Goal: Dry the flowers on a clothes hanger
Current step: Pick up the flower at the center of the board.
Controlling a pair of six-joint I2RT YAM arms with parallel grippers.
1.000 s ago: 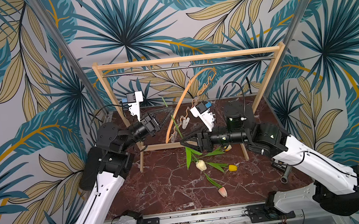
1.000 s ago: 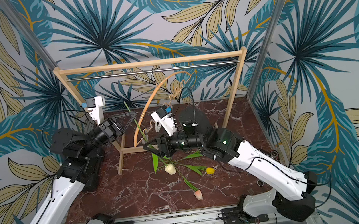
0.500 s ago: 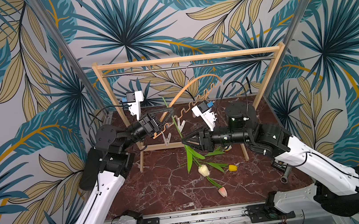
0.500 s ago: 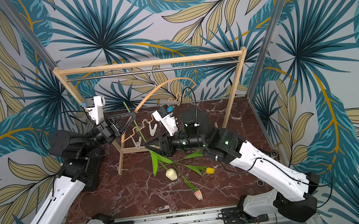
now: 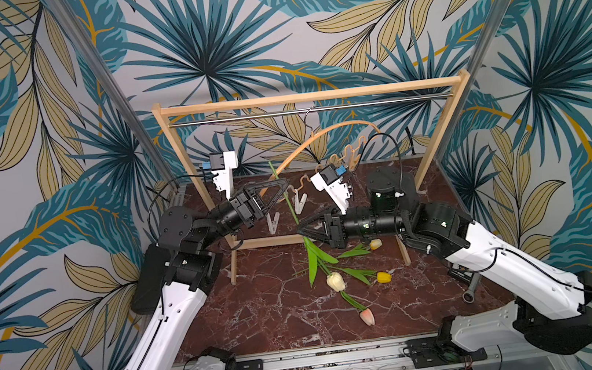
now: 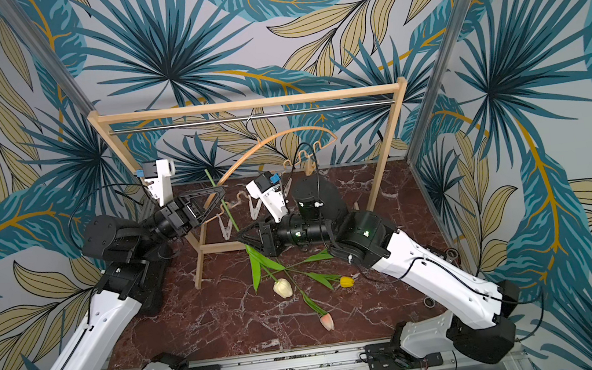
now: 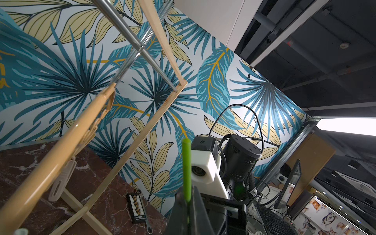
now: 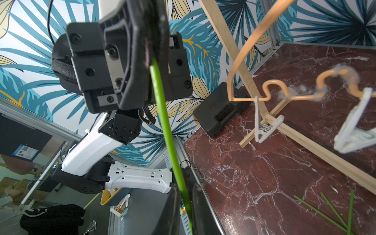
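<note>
Next, I leave the tulip's stem to my right gripper and move my left gripper to the hanger's clothespins, because both grippers are closed on the stem.
A cream-white tulip slants up off the table on its green stem. My left gripper is shut on the stem's upper part. Lower down, above the leaves, my right gripper is shut on the same stem. The yellow, pink and yellow-orange tulips lie on the table. The clothes hanger hangs tilted from the rod, with its pale clothespins beside the stem.
The wooden rack with its metal rod spans the back of the red marble table. A black case stands by the rack's left foot. A wrench lies near the right arm. A small connector board lies at the table edge.
My right gripper's jaws have closed around the stem. The hanger has swung and its clothespins have shifted. The left gripper has kept its hold on the stem.
</note>
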